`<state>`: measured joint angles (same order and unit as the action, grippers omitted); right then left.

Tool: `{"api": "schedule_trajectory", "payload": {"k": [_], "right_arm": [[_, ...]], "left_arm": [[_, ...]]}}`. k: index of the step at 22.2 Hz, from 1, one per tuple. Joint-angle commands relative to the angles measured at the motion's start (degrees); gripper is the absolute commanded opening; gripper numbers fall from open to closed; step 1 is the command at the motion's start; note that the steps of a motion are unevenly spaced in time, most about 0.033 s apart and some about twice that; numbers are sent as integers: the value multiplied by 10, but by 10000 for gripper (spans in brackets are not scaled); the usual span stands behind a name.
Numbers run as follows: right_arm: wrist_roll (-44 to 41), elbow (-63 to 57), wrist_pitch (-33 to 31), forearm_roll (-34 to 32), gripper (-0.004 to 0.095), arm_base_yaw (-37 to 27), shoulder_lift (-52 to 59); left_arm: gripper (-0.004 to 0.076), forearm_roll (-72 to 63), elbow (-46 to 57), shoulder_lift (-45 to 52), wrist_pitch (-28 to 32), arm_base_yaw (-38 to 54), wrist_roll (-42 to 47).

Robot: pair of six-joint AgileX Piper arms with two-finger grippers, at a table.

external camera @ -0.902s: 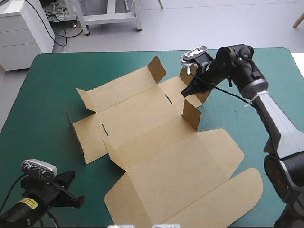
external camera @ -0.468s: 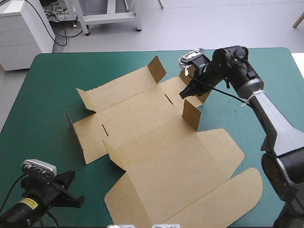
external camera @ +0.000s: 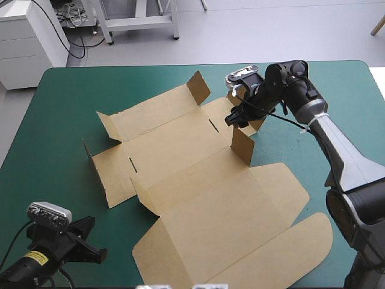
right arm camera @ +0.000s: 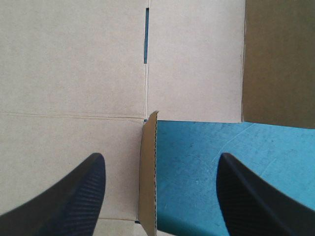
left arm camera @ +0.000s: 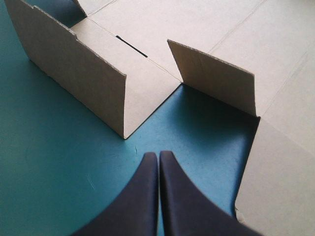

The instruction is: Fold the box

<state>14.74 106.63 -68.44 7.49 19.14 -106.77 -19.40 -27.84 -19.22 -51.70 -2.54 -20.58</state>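
The upright flap (external camera: 242, 145) is attached to the flat brown box along a crease (external camera: 240, 155), so I expect the whole box to slide around along with the flap when the robot pulls it.
The brown box (external camera: 198, 180) lies as a cut sheet across the middle of the table, with several side flaps raised. My right gripper (external camera: 236, 118) hangs over its far right end, by two raised flaps (external camera: 243, 146). In the right wrist view the right gripper (right arm camera: 161, 158) is open, and a raised flap (right arm camera: 149, 172) stands edge-on between its fingers, touching neither. A slot (right arm camera: 146, 35) shows ahead of it. My left gripper (external camera: 91, 248) is shut and empty, low at the front left corner. In the left wrist view the left gripper (left arm camera: 158, 157) points at two upright flaps (left arm camera: 216, 78) of the box (left arm camera: 211, 24).
The box's long rounded lid flap (external camera: 289, 253) reaches toward the table's front right edge. Teal-green cover (external camera: 54, 120) shows to the left of the sheet and at the far right (external camera: 349, 90).
My right gripper has opened from shut and shifted slightly left over the box's far right flaps. The left arm and the box have not moved.
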Motion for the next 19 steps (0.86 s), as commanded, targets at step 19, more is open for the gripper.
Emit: {"api": "schedule_trajectory", "payload": {"k": [19], "right_arm": [[9, -77, 33, 39, 586, -1, -33]], "left_arm": [[-8, -14, -13, -9, 31, -3, 1]]}}
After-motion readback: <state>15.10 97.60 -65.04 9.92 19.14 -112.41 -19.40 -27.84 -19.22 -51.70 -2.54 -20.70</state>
